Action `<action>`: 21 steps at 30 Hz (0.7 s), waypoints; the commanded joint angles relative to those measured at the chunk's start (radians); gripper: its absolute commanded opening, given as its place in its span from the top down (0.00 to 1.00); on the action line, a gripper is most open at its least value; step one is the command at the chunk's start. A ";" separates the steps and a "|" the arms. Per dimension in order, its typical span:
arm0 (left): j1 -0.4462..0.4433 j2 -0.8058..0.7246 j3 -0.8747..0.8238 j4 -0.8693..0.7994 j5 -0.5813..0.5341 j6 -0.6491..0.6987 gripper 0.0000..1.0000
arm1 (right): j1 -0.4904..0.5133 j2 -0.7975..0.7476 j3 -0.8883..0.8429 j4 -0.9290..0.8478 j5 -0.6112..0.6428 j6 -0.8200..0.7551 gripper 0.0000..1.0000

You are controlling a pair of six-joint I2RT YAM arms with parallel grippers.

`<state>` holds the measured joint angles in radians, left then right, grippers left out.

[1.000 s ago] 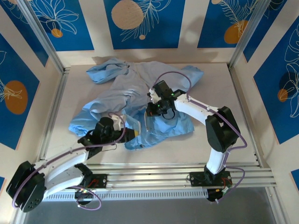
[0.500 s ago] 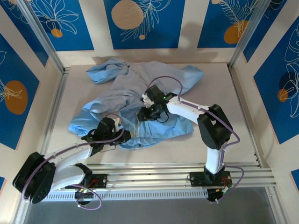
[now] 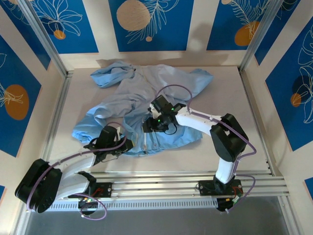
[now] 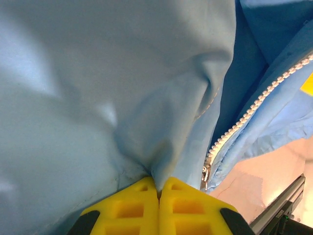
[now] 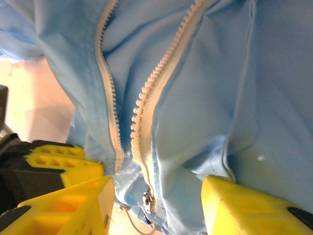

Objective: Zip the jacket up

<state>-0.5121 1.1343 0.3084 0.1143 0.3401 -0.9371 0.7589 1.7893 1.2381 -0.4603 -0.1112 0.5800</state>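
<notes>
The slider's row of zipper teeth [image 5: 142, 127] is lying loose, away from my left gripper's row, so next my right gripper pinches the fabric [image 5: 173, 181] next to it and lifts before zipping.
The light-blue jacket [image 3: 146, 90] lies crumpled on the table, its hem toward me. My left gripper [image 3: 115, 142] is at the hem's left part, and its yellow fingers [image 4: 142, 205] are shut on a pinch of jacket fabric [image 4: 156, 161]. To the right of them runs a row of white zipper teeth [image 4: 254, 105]. My right gripper [image 3: 149, 126] hovers over the front opening near the hem and is open. Between its spread fingers [image 5: 73, 205] run two separate rows of zipper teeth [image 5: 151, 93], with the metal slider [image 5: 146, 198] at the lower end. The left gripper's fingers [image 5: 58, 159] show beside them.
Bare table [image 3: 234, 98] stretches to the right of the jacket. Aluminium rails [image 3: 161, 178] run along the near edge, and frame posts [image 3: 54, 122] line the sides. Blue patterned walls close in the back and sides.
My right gripper has opened and moved left and nearer, down toward the hem. My left gripper has drawn slightly left and nearer, still shut on the fabric.
</notes>
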 commanded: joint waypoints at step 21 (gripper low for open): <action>0.013 0.067 0.040 0.024 0.095 0.057 1.00 | 0.126 -0.101 -0.083 -0.059 0.215 0.122 0.44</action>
<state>-0.5106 1.1885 0.3229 0.1204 0.4038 -0.9073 0.8730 1.6650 1.1744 -0.4839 0.0879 0.6659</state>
